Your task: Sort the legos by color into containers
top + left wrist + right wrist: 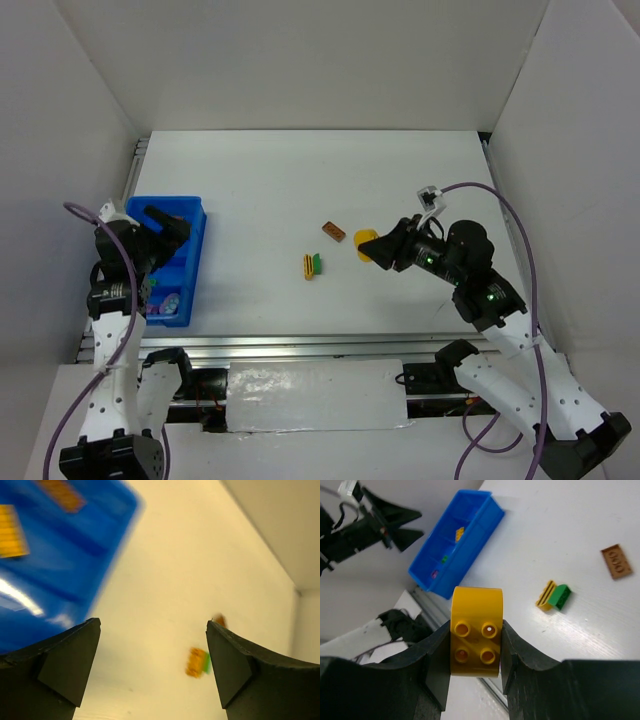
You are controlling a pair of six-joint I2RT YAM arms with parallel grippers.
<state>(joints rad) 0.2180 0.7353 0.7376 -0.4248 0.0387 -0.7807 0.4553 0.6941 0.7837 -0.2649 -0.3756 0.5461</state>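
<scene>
The rounded yellow lego (366, 243) sticks out of my right gripper toward the tray. My open left gripper should keep moving across until its fingers close on the lego's loose end (359, 241).
My right gripper (374, 247) (476, 631) is shut on a rounded yellow lego (365, 243) (476, 625), held above the table right of centre. A brown-orange flat lego (333, 232) (616, 561) lies just left of it. Nearer the middle, a yellow ridged lego (307, 266) (546, 595) touches a green lego (317, 263) (561, 597). The blue tray (194, 240) (470, 530) of containers sits at the left and holds yellow (459, 533), green (444, 559) and purple (434, 573) pieces. My left gripper (168, 226) (152, 624) hangs open over the tray with nothing between its fingers.
White walls close in the table on the left, back and right. An aluminium rail (300, 348) runs along the near edge by the arm bases. A purple cable (520, 240) loops off the right arm.
</scene>
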